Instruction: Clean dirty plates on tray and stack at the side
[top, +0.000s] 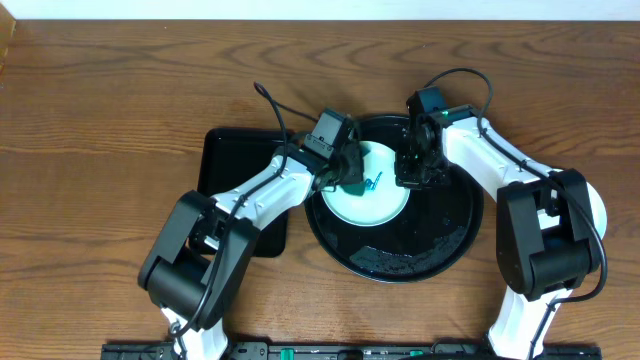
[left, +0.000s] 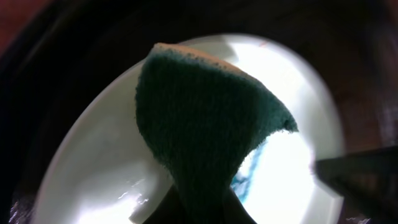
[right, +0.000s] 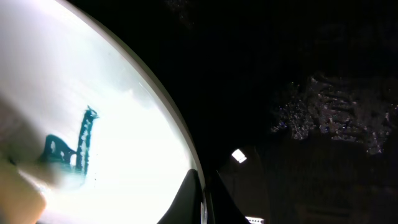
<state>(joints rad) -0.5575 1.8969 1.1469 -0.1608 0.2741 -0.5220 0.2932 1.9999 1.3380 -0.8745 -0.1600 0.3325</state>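
The sponge (top: 355, 187) is next to the teal scribble. My left gripper should wipe the sponge back over the marks (top: 373, 182) while my right gripper holds the plate's rim.
One pale mint plate (top: 375, 205) with a teal scribble (top: 373, 182) lies on the left part of the round black tray (top: 440, 235). My left gripper (top: 347, 168) is shut on a dark green sponge (left: 205, 118) with a yellow back, and the sponge hangs over the plate (left: 87, 168) just left of the scribble (left: 252, 175). My right gripper (top: 413, 172) is shut on the plate's right rim. In the right wrist view its jaws (right: 204, 194) pinch the rim of the plate (right: 112, 106), with the scribble (right: 68, 149) to the left.
A smaller rectangular black tray (top: 235, 160) lies left of the round one, under my left arm. The round tray's floor (right: 329, 118) shows wet spots. A pale round thing (top: 597, 215) peeks out beside the right arm's base. Bare wood surrounds both trays.
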